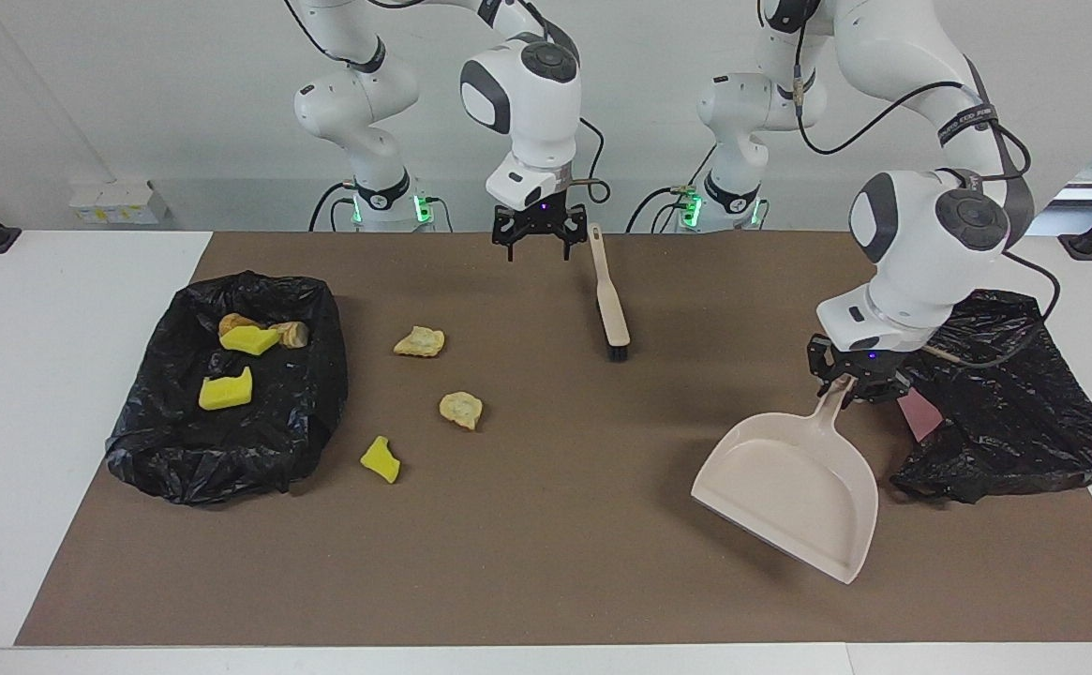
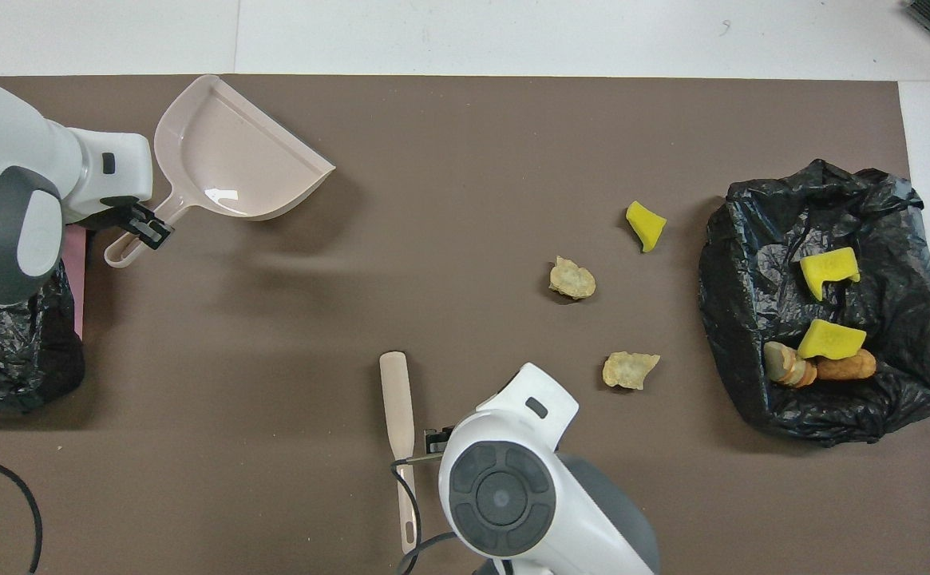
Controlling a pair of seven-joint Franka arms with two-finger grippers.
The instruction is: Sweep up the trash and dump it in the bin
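The dustpan's opening (image 2: 272, 121) faces away from the trash, so my left gripper should turn the dustpan toward it before my right gripper sweeps from the trash's far side.
Three pieces of trash lie on the brown mat (image 1: 602, 562): a tan lump (image 1: 419, 342), a second tan lump (image 1: 461, 410) and a yellow foam bit (image 1: 381, 459). Several more pieces, two of them yellow (image 1: 225, 390), lie in the black bag bin (image 1: 227, 450) at the right arm's end. My left gripper (image 1: 850, 384) is shut on the handle of the beige dustpan (image 1: 789, 487) and holds it tilted over the mat; the pan also shows in the overhead view (image 2: 233, 160). My right gripper (image 1: 538, 246) is open and empty, beside the handle of the brush (image 1: 609, 300).
A second crumpled black bag (image 1: 1014, 403) with a pink piece (image 1: 920, 417) at its edge lies at the left arm's end, beside the left gripper. The brush lies flat on the mat, bristle end farther from the robots (image 2: 397, 423).
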